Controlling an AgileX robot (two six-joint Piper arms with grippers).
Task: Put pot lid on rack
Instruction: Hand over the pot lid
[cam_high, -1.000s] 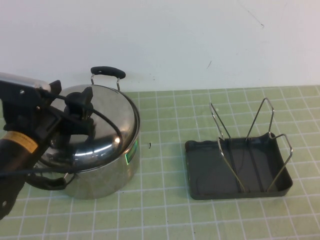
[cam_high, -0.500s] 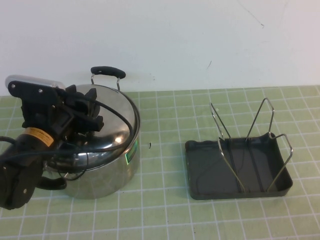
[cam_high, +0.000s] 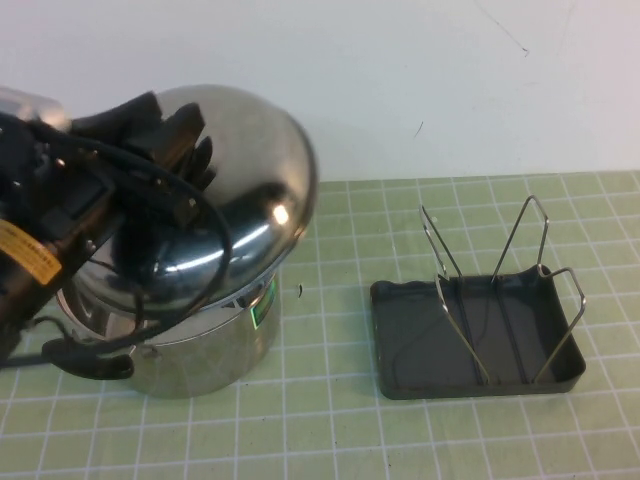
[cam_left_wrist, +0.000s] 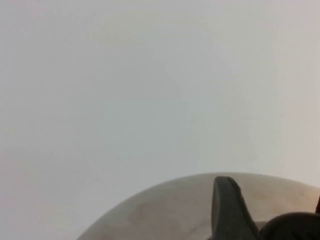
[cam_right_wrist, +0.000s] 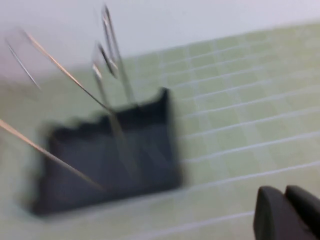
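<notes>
My left gripper is holding the pot lid over the pot (cam_high: 245, 190), short of the rack, so I should carry it midway (cam_high: 335, 240) and pass it to my right gripper.
My left gripper (cam_high: 168, 140) is shut on the black knob of the pot lid (cam_high: 255, 190). It holds the shiny domed lid lifted and tilted on edge above the steel pot (cam_high: 205, 345) at the left. In the left wrist view the lid's dome (cam_left_wrist: 165, 210) fills the lower part, with one finger (cam_left_wrist: 227, 210) beside the knob (cam_left_wrist: 295, 227). The rack (cam_high: 400, 330), a dark grey tray with bent wire loops (cam_high: 530, 250), stands to the right, apart from the lid. My right gripper (cam_right_wrist: 286, 212) is shut and empty; its view shows the rack (cam_right_wrist: 110, 155) ahead of it.
A green gridded mat (cam_high: 330, 430) covers the table. A white wall (cam_high: 420, 80) stands close behind the pot and rack. The pot's black handle (cam_high: 85, 362) sticks out at the front left. A bare strip of mat lies between pot and rack.
My left gripper has raised the lid off the pot and tipped it up on edge. The pot's far handle is now hidden behind the lid. The rack has not moved.
</notes>
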